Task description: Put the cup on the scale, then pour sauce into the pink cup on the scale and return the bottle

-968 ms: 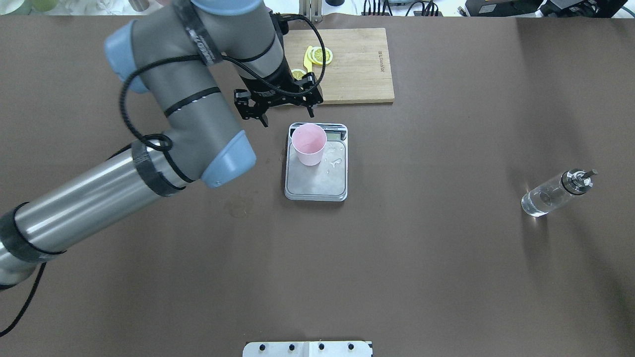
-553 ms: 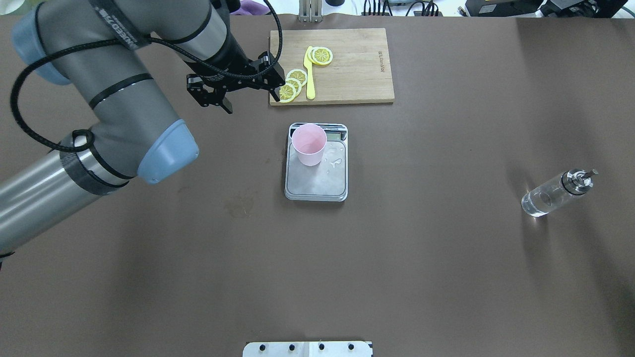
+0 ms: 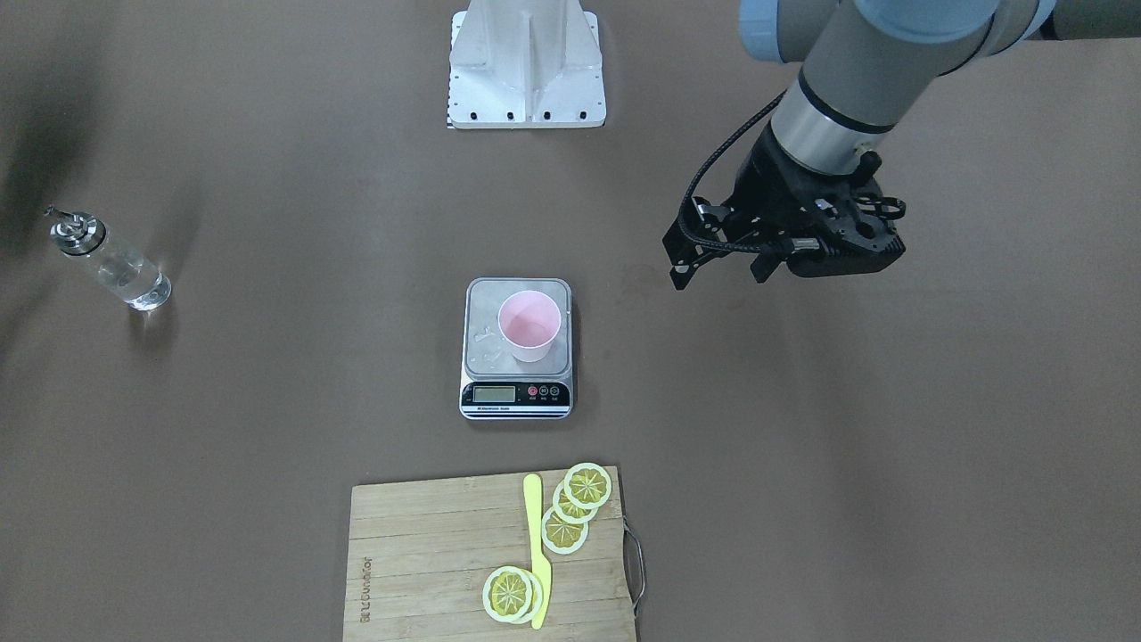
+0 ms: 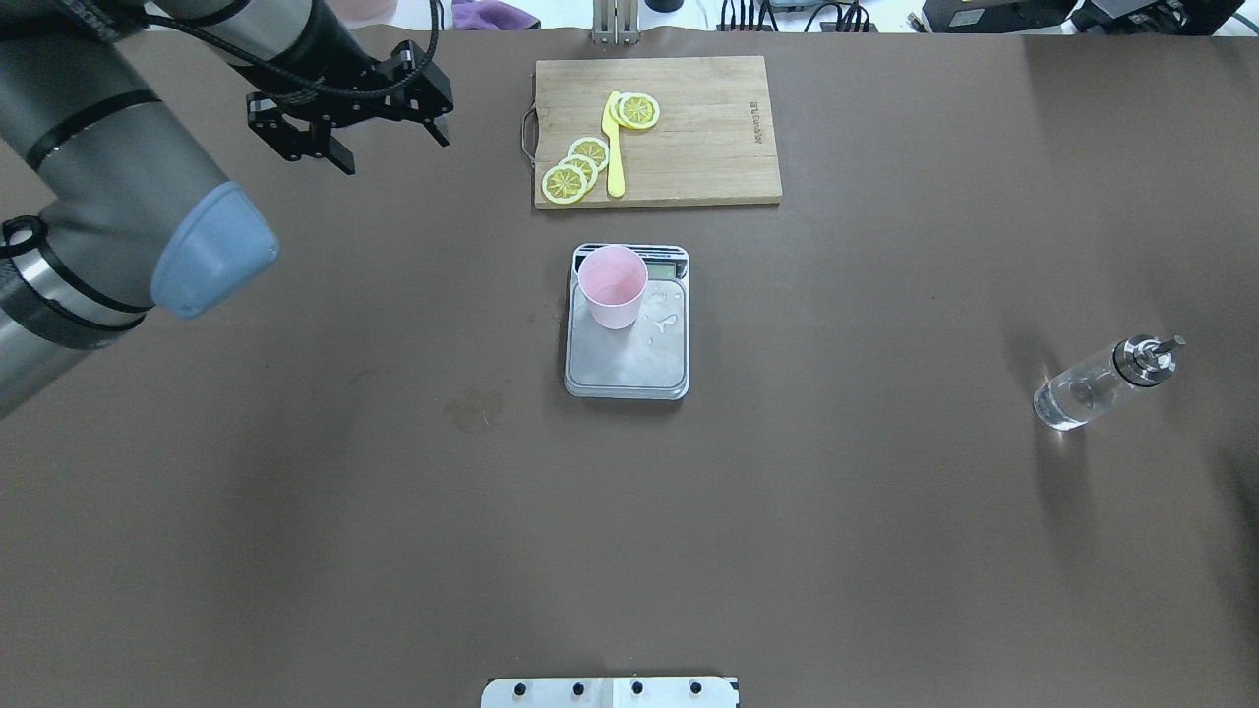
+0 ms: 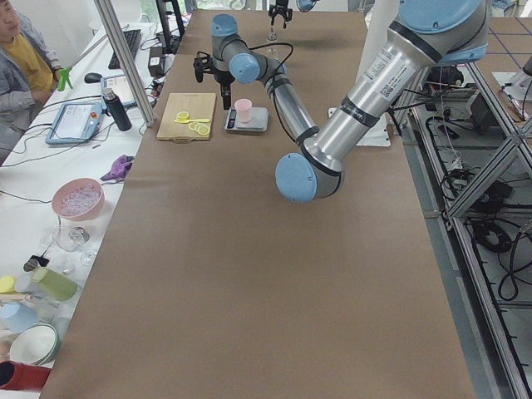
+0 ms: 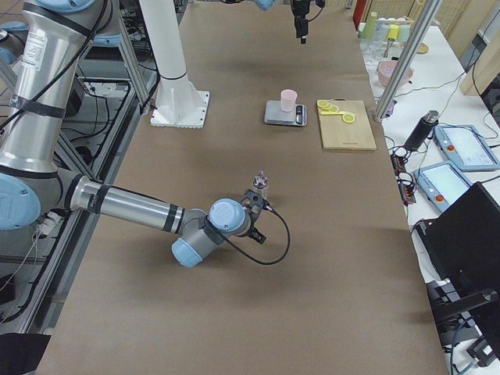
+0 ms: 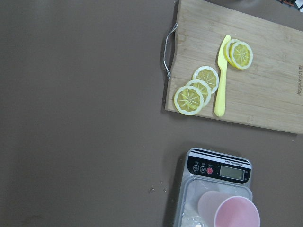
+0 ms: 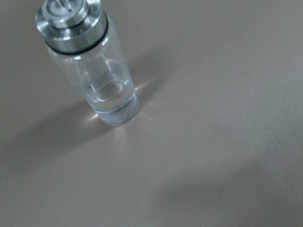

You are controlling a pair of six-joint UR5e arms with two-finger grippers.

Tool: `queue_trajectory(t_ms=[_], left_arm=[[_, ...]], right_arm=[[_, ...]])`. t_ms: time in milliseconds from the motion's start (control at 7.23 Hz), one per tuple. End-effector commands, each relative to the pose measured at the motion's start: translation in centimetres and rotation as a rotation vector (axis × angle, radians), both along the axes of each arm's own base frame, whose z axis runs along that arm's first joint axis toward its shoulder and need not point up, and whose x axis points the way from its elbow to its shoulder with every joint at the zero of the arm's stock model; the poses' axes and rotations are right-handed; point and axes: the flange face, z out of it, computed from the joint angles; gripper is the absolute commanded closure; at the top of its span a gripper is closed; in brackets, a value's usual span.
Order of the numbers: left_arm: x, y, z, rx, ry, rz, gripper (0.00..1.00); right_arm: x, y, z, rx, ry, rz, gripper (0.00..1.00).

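My right gripper is tilted steeply down toward the bottle's metal top [image 3: 79,234]. I should move back, make the gripper level and reach around the bottle's glass body [image 3: 119,266] from the side.
The pale pink cup [image 4: 612,285] stands upright on the far left part of the silver scale [image 4: 629,366], also shown from the front [image 3: 529,325]. My left gripper [image 4: 393,147] is open and empty, raised well to the left of the scale and the board. The clear glass bottle [image 4: 1090,390] with its metal spout stands upright at the table's right. A little clear liquid [image 8: 111,100] lies at its bottom. My right gripper shows in the exterior left and right views, beside the bottle [image 6: 258,186].
A wooden cutting board [image 4: 708,128] with lemon slices [image 4: 575,169] and a yellow knife [image 4: 615,147] lies behind the scale. Drops of liquid [image 4: 666,322] sit on the scale's platform. The robot's white base plate [image 4: 610,691] is at the near edge.
My left arm has swung away from beside the cup, to the left and farther back past the board's left end, its gripper still open. The cup and bottle have not moved.
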Motion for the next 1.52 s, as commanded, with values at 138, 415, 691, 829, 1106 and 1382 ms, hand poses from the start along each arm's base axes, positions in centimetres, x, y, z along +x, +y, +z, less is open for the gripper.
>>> queue_trajectory(t_ms=[138, 415, 691, 829, 1106, 1382], left_arm=[[-3.7, -1.4, 4.5, 0.041, -0.058, 0.007, 0.03], [-4.6, -1.8, 5.1, 0.026, -0.074, -0.003, 0.04], [-5.1, -2.0, 5.1, 0.021, -0.077, -0.009, 0.04], [-5.2, -2.2, 5.0, 0.022, -0.078, -0.013, 0.04], [-5.4, -2.2, 4.8, 0.024, -0.076, -0.015, 0.04], [-5.4, -2.3, 4.4, 0.025, -0.075, -0.017, 0.04]], right_arm=[[-1.2, -3.3, -2.8, 0.010, -0.093, -0.018, 0.03], [-1.3, -3.8, -3.3, 0.019, -0.123, 0.027, 0.02], [-1.0, -1.9, -2.7, -0.033, -0.172, 0.006, 0.02], [-0.8, -0.7, -1.9, -0.039, -0.195, 0.002, 0.03], [-0.7, -0.3, -0.4, -0.031, -0.200, 0.003, 0.04], [-0.3, 1.0, 0.8, -0.028, -0.216, 0.043, 0.04]])
